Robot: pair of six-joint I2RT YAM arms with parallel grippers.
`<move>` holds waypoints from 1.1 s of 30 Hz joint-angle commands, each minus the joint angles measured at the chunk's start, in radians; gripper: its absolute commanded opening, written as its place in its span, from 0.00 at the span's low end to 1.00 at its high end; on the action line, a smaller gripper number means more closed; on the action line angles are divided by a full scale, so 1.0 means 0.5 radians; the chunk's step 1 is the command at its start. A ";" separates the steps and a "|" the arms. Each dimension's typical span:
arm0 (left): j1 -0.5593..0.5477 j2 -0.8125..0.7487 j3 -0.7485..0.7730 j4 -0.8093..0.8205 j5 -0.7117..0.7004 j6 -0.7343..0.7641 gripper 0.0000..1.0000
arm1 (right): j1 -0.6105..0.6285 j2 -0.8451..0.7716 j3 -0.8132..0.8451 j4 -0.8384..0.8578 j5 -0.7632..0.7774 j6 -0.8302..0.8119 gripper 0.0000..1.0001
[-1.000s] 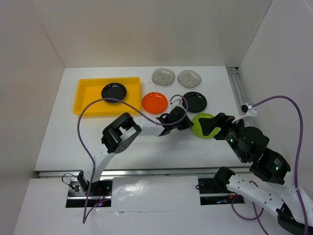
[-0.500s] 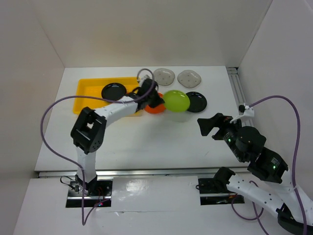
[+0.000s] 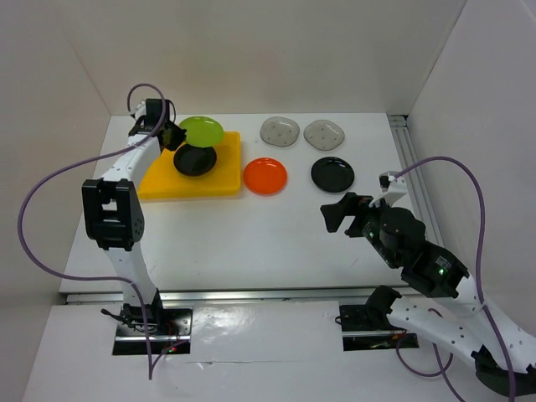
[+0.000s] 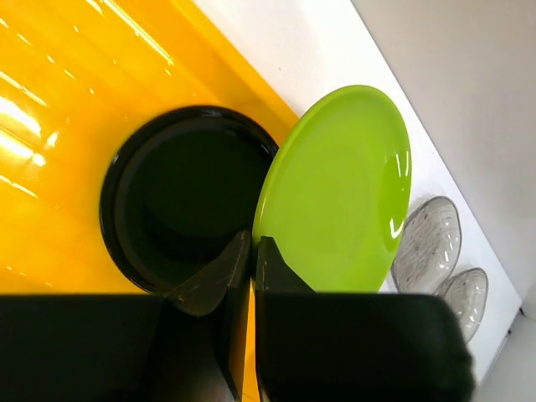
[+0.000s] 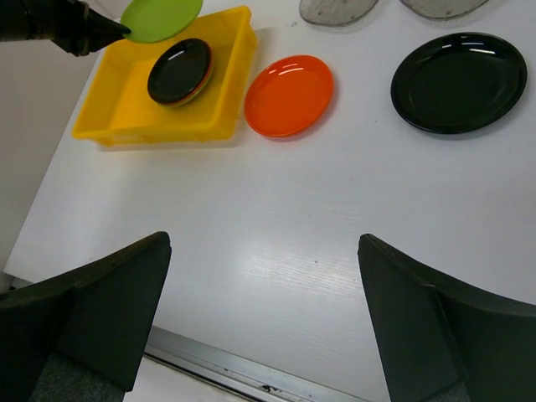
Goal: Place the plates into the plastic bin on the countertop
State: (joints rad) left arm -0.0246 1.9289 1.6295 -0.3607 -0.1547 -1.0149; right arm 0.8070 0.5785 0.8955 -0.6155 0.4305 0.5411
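I should keep lowering the lime-green plate (image 3: pixel 204 131) with my left gripper until the plates stack, because it is gripped by its rim and faces up above the black plate in the bin (image 3: pixel 194 162).
My left gripper (image 3: pixel 174 134) is shut on the rim of a lime-green plate (image 3: pixel 201 130) and holds it above the back of the yellow bin (image 3: pixel 155 177). The left wrist view shows the green plate (image 4: pixel 343 193) pinched edge-on over a black plate (image 4: pixel 180 201) lying in the bin (image 4: pixel 59 126). That black plate (image 3: pixel 195 159) sits in the bin's right half. An orange plate (image 3: pixel 265 176), a black plate (image 3: pixel 332 174) and two grey speckled plates (image 3: pixel 280 131) (image 3: pixel 325 132) lie on the white countertop (image 3: pixel 251 234). My right gripper (image 3: pixel 337 215) is open and empty above the table.
White walls enclose the countertop on the left, back and right. A metal rail (image 3: pixel 408 155) runs along the right edge. The right wrist view shows the bin (image 5: pixel 126 100), orange plate (image 5: pixel 289 95) and black plate (image 5: pixel 459 81) ahead of it.
My left gripper has carried the lime-green plate from beside the orange plate leftwards to above the bin's back. My right arm has drawn back a little to the left.
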 commanded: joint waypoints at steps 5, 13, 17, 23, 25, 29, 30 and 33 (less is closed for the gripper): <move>-0.003 0.008 -0.019 -0.180 -0.187 0.076 0.00 | -0.009 -0.003 -0.042 0.185 -0.005 -0.027 1.00; 0.101 0.020 -0.175 -0.172 -0.191 0.051 0.00 | -0.009 0.000 -0.042 0.185 -0.027 -0.008 1.00; 0.141 0.020 -0.176 -0.171 -0.136 0.076 0.06 | -0.009 -0.074 -0.082 0.255 -0.027 0.010 1.00; 0.160 -0.029 -0.216 -0.055 -0.053 0.161 0.48 | -0.009 -0.074 -0.101 0.304 -0.063 0.010 1.00; 0.160 -0.029 -0.234 -0.027 0.027 0.183 0.61 | -0.009 -0.053 -0.101 0.304 -0.082 0.010 1.00; 0.160 0.072 -0.072 -0.180 0.046 0.183 0.77 | -0.009 -0.053 -0.101 0.304 -0.082 0.028 1.00; 0.160 0.072 -0.071 -0.202 0.070 0.183 0.79 | -0.009 -0.053 -0.101 0.304 -0.082 0.028 1.00; 0.160 -0.047 -0.166 -0.178 0.095 0.146 0.81 | -0.009 -0.053 -0.101 0.304 -0.082 0.028 1.00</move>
State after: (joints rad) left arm 0.0509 1.9469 1.5505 -0.4408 -0.1341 -0.9432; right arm 0.8070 0.5472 0.8497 -0.5228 0.3912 0.5499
